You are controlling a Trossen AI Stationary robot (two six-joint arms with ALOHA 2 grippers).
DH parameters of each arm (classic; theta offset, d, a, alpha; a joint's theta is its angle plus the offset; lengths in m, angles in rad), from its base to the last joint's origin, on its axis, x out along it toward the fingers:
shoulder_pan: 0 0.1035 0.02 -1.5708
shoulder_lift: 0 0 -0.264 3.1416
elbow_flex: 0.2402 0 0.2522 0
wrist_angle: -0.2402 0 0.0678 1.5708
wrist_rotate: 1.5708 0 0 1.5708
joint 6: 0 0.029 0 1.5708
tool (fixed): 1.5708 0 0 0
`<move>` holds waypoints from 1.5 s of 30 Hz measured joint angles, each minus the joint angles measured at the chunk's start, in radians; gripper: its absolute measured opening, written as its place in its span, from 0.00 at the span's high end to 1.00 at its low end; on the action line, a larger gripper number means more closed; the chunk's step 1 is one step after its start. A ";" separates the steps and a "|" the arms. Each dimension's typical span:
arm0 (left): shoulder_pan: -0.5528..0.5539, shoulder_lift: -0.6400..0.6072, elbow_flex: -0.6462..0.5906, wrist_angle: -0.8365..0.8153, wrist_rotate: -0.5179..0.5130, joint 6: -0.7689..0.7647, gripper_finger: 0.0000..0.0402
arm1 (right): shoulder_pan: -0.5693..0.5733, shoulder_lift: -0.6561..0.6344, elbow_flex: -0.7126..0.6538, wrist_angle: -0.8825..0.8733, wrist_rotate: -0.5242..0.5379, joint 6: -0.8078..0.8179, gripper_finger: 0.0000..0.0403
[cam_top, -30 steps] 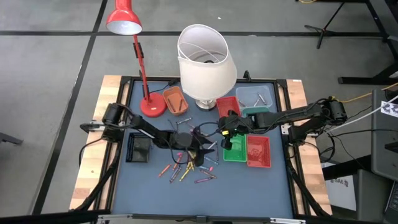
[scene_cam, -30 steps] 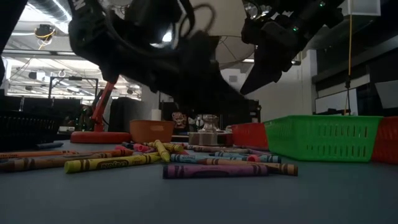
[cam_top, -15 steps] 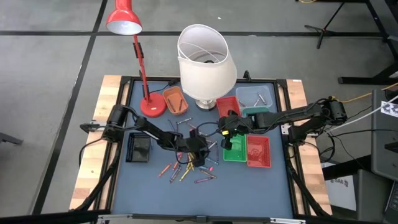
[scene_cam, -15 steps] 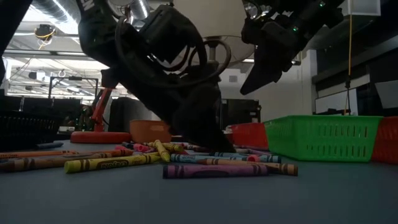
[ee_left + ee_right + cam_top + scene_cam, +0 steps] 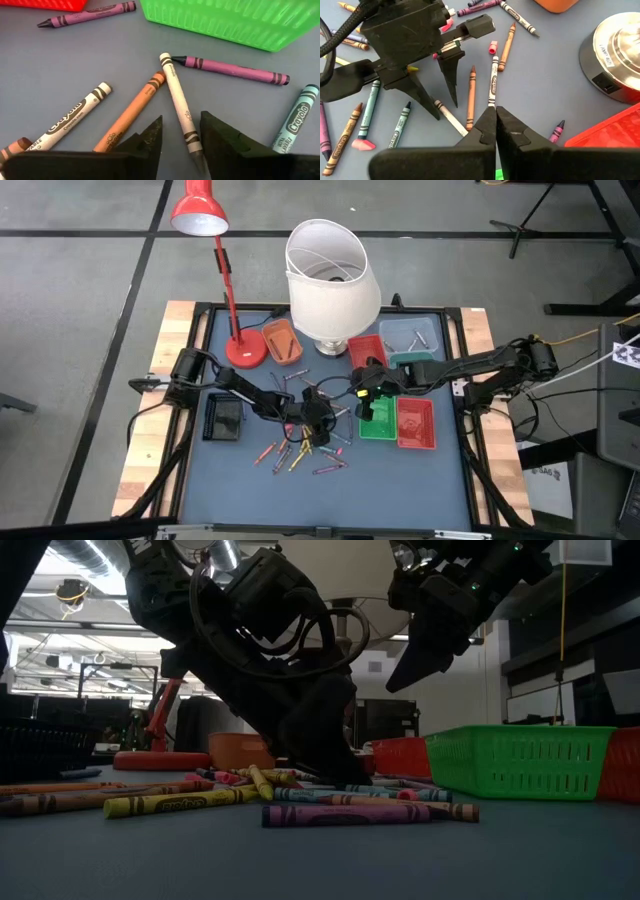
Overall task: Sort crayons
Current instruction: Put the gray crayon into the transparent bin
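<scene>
The robot should lift the white crayon (image 5: 179, 97) and hand it to its right gripper, because the clear tray (image 5: 408, 333) is far from its left gripper and behind its right gripper.
Many crayons (image 5: 300, 448) lie scattered on the blue mat in front of the trays. My left gripper (image 5: 182, 131) is open and tipped down among them. Its two fingers stand on either side of a white crayon (image 5: 175, 90) that lies flat on the mat, with a gap showing on each side. An orange crayon (image 5: 132, 117) lies beside one finger, and a purple crayon (image 5: 230, 70) lies farther off. My right gripper (image 5: 496, 116) is shut and hovers above the mat by the green tray (image 5: 378, 420), holding nothing.
A red tray (image 5: 415, 425) stands beside the green one. More trays stand at the back: red (image 5: 366, 350), orange (image 5: 283, 340), clear (image 5: 415, 335) and teal (image 5: 415, 360). A black tray (image 5: 222, 418) sits at the left. A white lampshade (image 5: 330, 275) and a red desk lamp (image 5: 243, 352) stand behind.
My left gripper has sunk and tipped steeply down until its fingertips stand at the mat among the crayons, astride the white crayon. Its fingers are now closing. The crayons have not moved.
</scene>
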 joint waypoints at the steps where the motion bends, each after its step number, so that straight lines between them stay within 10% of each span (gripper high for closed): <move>1: 0.000 0.000 0.000 0.001 0.000 0.000 0.76 | 0.000 0.000 0.000 0.000 0.000 0.000 1.00; 21: -0.001 -0.006 -0.002 -0.001 0.003 0.001 0.98 | 0.000 0.000 0.000 0.000 -0.037 0.000 0.79; 45: 0.039 -0.211 -0.005 -0.023 0.015 0.018 0.98 | 0.000 0.000 0.000 -0.017 -0.184 -0.193 0.72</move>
